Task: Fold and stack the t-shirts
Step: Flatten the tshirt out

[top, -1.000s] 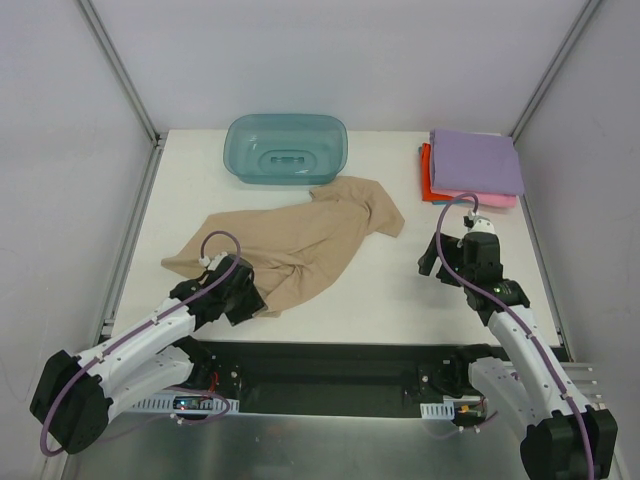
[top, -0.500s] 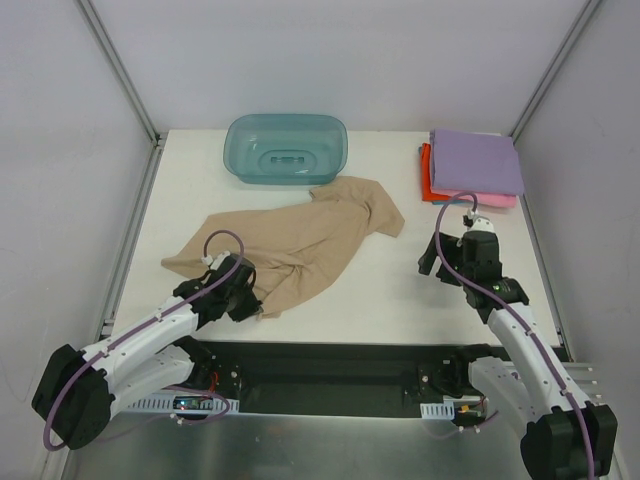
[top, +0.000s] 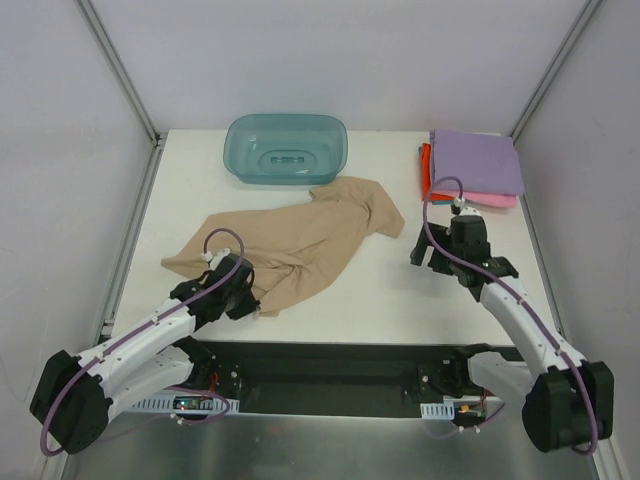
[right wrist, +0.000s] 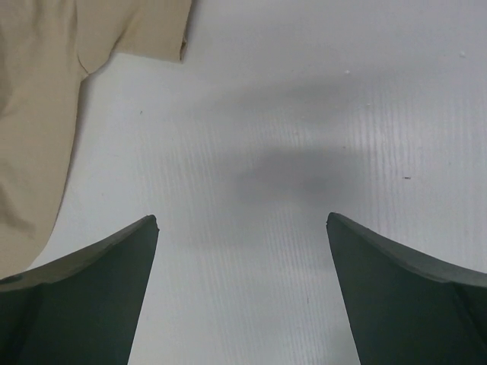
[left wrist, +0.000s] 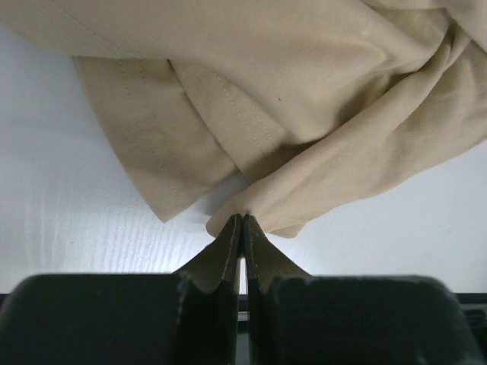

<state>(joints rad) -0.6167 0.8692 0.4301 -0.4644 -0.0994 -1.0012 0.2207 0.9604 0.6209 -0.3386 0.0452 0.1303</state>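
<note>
Next, my right gripper takes the loose end (top: 392, 227) on the right, far from the held corner, before both grippers spread the t-shirt, because my left gripper holds just one hem corner (left wrist: 242, 211) of the crumpled tan-beige t-shirt.
A tan-beige t-shirt (top: 300, 240) lies crumpled across the middle of the white table, and fills the top of the left wrist view (left wrist: 289, 84). My left gripper (top: 258, 297) is shut on the shirt's near hem corner (left wrist: 242, 217). A folded stack sits at the back right: the lilac-purple shirt (top: 477, 161) on top, pink (top: 496, 200) and red-orange (top: 427, 172) edges showing below. My right gripper (top: 432, 253) is open and empty over bare table, just right of the tan shirt's sleeve (right wrist: 144, 26).
A translucent teal plastic tub (top: 287, 148) stands at the back centre, touching the tan shirt's far edge. Metal frame posts rise at the back corners. The table's near edge runs just behind the arm bases.
My right gripper has moved left and a little back, toward the tan shirt's sleeve. My left gripper stays on the hem corner, shifted only slightly.
</note>
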